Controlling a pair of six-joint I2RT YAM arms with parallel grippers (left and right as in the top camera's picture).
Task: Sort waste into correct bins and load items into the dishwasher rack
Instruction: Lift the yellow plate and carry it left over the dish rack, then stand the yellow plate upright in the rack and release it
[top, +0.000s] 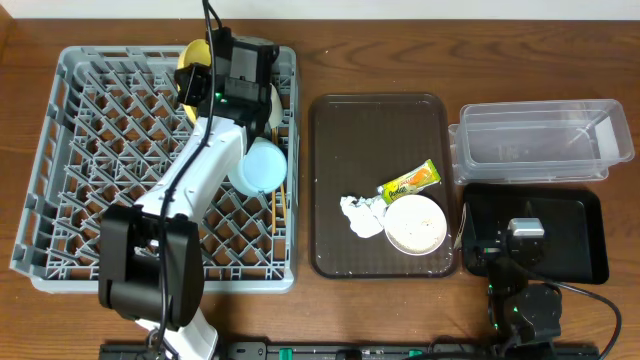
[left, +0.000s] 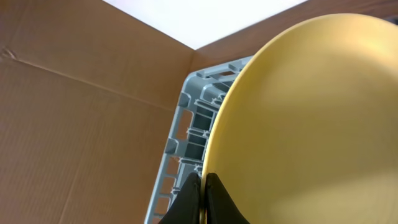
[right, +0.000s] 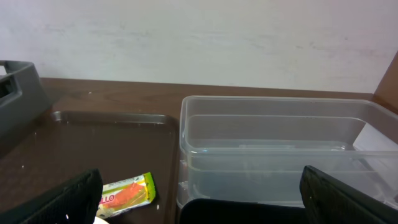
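Observation:
My left gripper should next hold the yellow plate on edge (top: 196, 52) among the grey dishwasher rack's wires (top: 172, 98). It should hold the plate upright until the plate rests there, and then let go.
The yellow plate (left: 311, 124) stands on edge at the far side of the grey dishwasher rack (left: 186, 124), and my left gripper (left: 203, 186) is shut on its rim. From overhead the plate (top: 192, 55) shows partly behind the left gripper (top: 203, 85). In the rack (top: 60, 150) a light blue bowl (top: 258, 165) lies beside the chopsticks (top: 278, 205). On the brown serving tray (top: 330, 180) lie a snack wrapper (top: 410, 181), a crumpled tissue (top: 360, 213) and a white bowl (top: 415, 223). My right gripper (right: 202, 202) hangs open and empty over the black tray (top: 585, 240), facing the clear tub (right: 273, 143).
The clear tub (top: 535, 140) sits at the back right, directly behind the black tray. The wrapper (right: 124, 190) lies left of the tub on the brown tray (right: 112, 118). A rack corner (right: 15, 87) shows at far left. A cardboard wall stands left of the rack.

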